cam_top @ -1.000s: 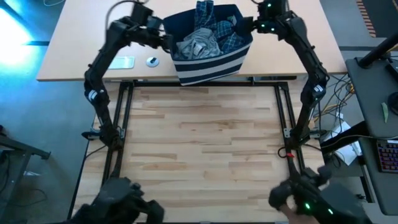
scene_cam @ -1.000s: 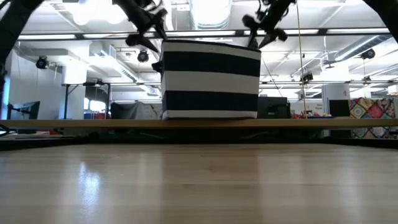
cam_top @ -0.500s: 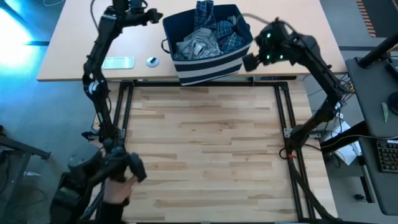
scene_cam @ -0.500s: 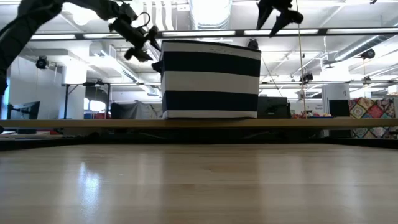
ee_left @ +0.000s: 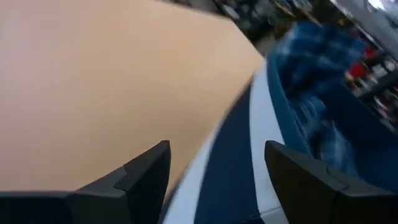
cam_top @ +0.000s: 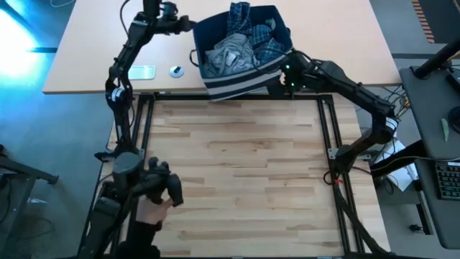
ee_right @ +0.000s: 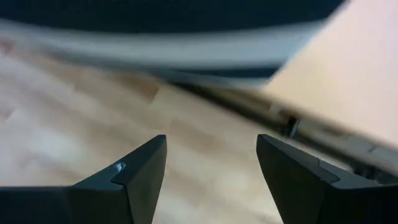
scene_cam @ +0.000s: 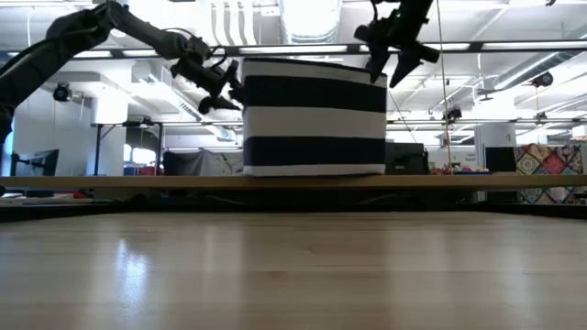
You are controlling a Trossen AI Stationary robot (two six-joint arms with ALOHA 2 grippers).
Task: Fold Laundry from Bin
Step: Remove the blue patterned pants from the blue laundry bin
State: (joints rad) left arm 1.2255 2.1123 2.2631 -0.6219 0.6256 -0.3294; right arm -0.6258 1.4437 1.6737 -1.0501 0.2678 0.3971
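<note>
The navy bin [cam_top: 246, 83] stands crooked at the far table's edge, so my left gripper and my right gripper should draw its sides [cam_top: 283, 30] square and nearer before taking laundry.
The navy bin [cam_top: 241, 80] with pale stripes stands by its base on the pale far table, at that table's near edge. The laundry [cam_top: 238, 44], plaid and grey pieces, lies piled inside it. My left gripper [cam_top: 188, 25] is open just outside the bin's left rim, pointing at the bin's wall [ee_left: 249, 155]. My right gripper [cam_top: 282, 78] is open at the bin's near right corner, tilted down, with the striped wall [ee_right: 186, 37] ahead of its fingers. In the low view the left gripper [scene_cam: 225, 87] and the right gripper [scene_cam: 390, 53] flank the bin [scene_cam: 312, 119] near its top.
A flat white object [cam_top: 136, 72] and a small round one [cam_top: 176, 70] lie on the pale table left of the bin. A black frame rail [cam_top: 237, 97] borders the wooden table [cam_top: 237, 165]. A person's hand on a dark handle [cam_top: 154, 205] shows at the near left.
My left gripper shifted from over the bin's left rim to just outside it. My right gripper went from the bin's far right rim down along its right side to the near right corner. Both stayed open.
</note>
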